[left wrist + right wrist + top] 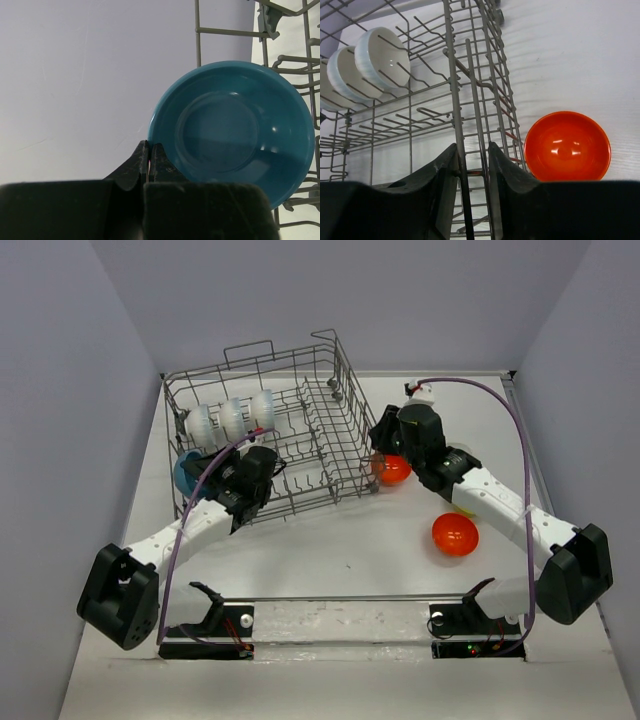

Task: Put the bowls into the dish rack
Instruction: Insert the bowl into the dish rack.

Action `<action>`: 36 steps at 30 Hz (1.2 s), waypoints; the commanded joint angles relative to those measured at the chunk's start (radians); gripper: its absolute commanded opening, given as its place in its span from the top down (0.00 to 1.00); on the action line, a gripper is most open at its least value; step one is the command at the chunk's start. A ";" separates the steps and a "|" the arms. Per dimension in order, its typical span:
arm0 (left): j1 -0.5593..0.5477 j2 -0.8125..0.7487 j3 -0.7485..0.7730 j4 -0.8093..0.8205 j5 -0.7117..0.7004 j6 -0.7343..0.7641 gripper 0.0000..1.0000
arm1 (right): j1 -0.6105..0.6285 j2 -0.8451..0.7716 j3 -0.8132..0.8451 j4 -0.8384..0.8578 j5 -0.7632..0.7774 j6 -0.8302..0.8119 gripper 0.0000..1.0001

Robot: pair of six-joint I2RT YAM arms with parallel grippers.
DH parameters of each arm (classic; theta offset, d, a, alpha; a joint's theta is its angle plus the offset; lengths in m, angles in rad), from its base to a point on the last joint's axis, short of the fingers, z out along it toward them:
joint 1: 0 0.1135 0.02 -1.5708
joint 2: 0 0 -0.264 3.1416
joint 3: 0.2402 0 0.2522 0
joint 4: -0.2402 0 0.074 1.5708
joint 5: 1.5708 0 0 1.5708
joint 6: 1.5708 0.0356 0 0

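Next, I steady the rack by clamping the side's top wire (456, 127), because my right gripper is only loosely around the wires of the rack's side and the blue bowl sticks out past the rack's end (172, 102).
The grey wire dish rack (347, 390) holds three white bowls (233, 418) on edge in a row, also seen in the right wrist view (382, 56). A blue bowl (186, 472) stands on edge at the rack's left end. My left gripper (225, 472) is shut on that blue bowl's (232, 130) rim, the rim between the fingertips. My right gripper (380, 440) is open at the rack's right wall, its fingers astride the wall's top rail (451, 75). One orange-red bowl (567, 146) sits flat on the table by that wall (393, 469).
A second orange-red bowl (455, 534) lies on the white table to the right front of the rack, beside my right forearm. Grey walls close in the table on both sides and at the back. A purple cable loops over each arm.
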State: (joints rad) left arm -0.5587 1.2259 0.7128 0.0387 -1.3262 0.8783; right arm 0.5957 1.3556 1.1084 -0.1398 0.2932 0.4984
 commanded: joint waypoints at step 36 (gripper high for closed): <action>-0.009 -0.057 -0.042 -0.046 -0.028 0.027 1.00 | -0.007 -0.058 0.311 -0.210 -0.199 -0.024 0.58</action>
State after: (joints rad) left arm -0.5678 1.2057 0.6838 0.0090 -1.3178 0.8810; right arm 0.5949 1.2736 1.3762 -0.4026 0.2340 0.4702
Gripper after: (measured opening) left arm 0.022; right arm 0.445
